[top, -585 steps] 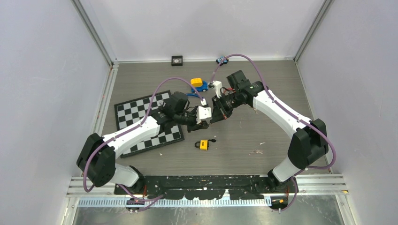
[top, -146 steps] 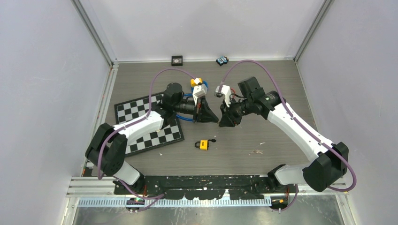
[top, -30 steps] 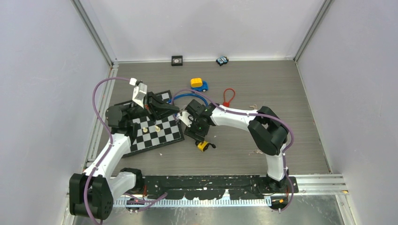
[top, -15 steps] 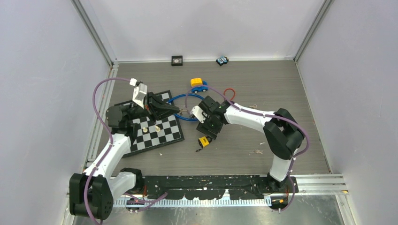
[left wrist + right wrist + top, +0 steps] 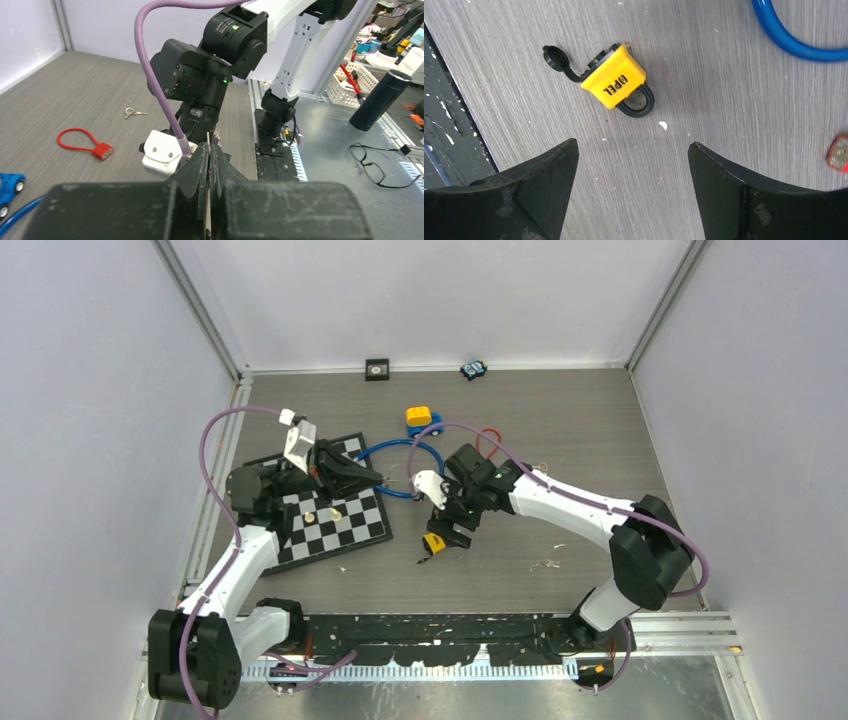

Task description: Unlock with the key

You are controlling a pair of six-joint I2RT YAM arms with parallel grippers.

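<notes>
My right gripper has its fingers open, and the padlock's keyhole end (image 5: 600,59) faces away from them. I should now move toward the yellow padlock (image 5: 614,78) until the fingers are on either side of it, then close them.
A yellow padlock (image 5: 434,543) lies on the grey floor, its black shackle (image 5: 636,105) closed and its black dust cap (image 5: 555,55) flipped open. My right gripper (image 5: 633,150) hangs open just above and beside the padlock (image 5: 616,82), with nothing between its fingers; it also shows in the top view (image 5: 452,527). My left gripper (image 5: 378,478) hovers over the chessboard's right edge, pointing at the right arm. It is shut on a thin key (image 5: 208,137) that shows edge-on as a pale sliver between the tips (image 5: 209,146).
A chessboard (image 5: 300,530) with two small pieces (image 5: 322,514) lies under the left arm. Behind the padlock lie a blue cable loop (image 5: 400,465), a red cable lock (image 5: 487,440) and a yellow-blue toy car (image 5: 423,420). A loose key ring (image 5: 131,112) lies further right.
My right gripper has pulled back to the right off the padlock and opened wider, leaving the padlock on the floor, slightly shifted. The left arm has moved up and to the left, and is now moving slowly.
</notes>
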